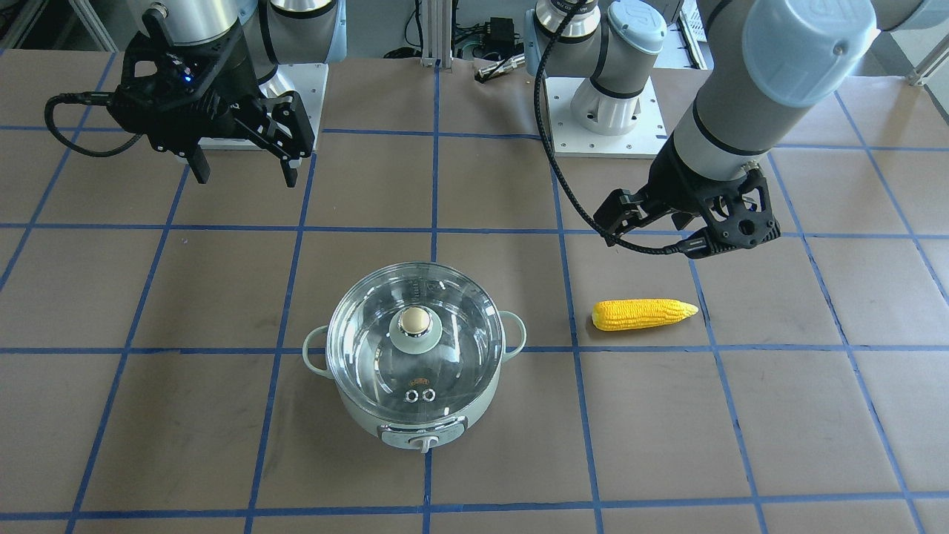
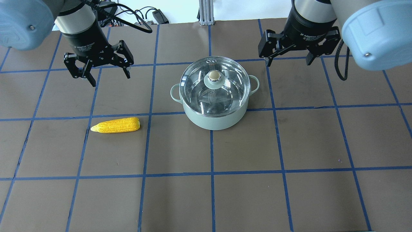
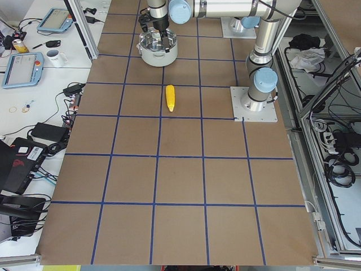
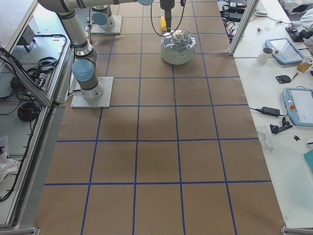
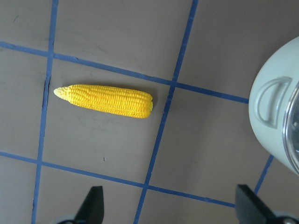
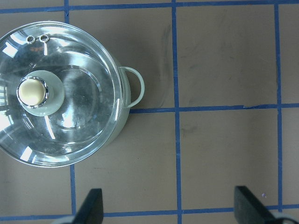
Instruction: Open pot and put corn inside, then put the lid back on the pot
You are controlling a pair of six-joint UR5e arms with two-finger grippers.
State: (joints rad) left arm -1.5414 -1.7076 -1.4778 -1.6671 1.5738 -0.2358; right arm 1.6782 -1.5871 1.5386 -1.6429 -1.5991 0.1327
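The corn [image 1: 644, 314] is shorter than the width of the glass lid [image 1: 415, 343], so it will fit in the pot lengthwise when I lower it inside.
The mint-green pot [image 2: 214, 120] stands mid-table with the glass lid [image 2: 227, 93] on it, its beige knob [image 2: 213, 75] up. The corn [image 2: 117, 125] lies flat on the table to the pot's left, its pale tip pointing away from the pot. My left gripper [image 2: 109, 76] hangs open and empty above the table behind the corn. The left wrist view shows the corn [image 5: 107, 100] and the pot's side [image 5: 271, 116]. My right gripper [image 2: 288, 60] hangs open and empty to the pot's right rear. The right wrist view shows the lid [image 6: 70, 116] to the gripper's left.
Brown table with a blue tape grid. The arm bases [image 1: 604, 111] stand at the table's robot side. Benches with tablets [image 4: 297, 105], a cup [image 4: 266, 55] and cables run along the side opposite the arm bases.
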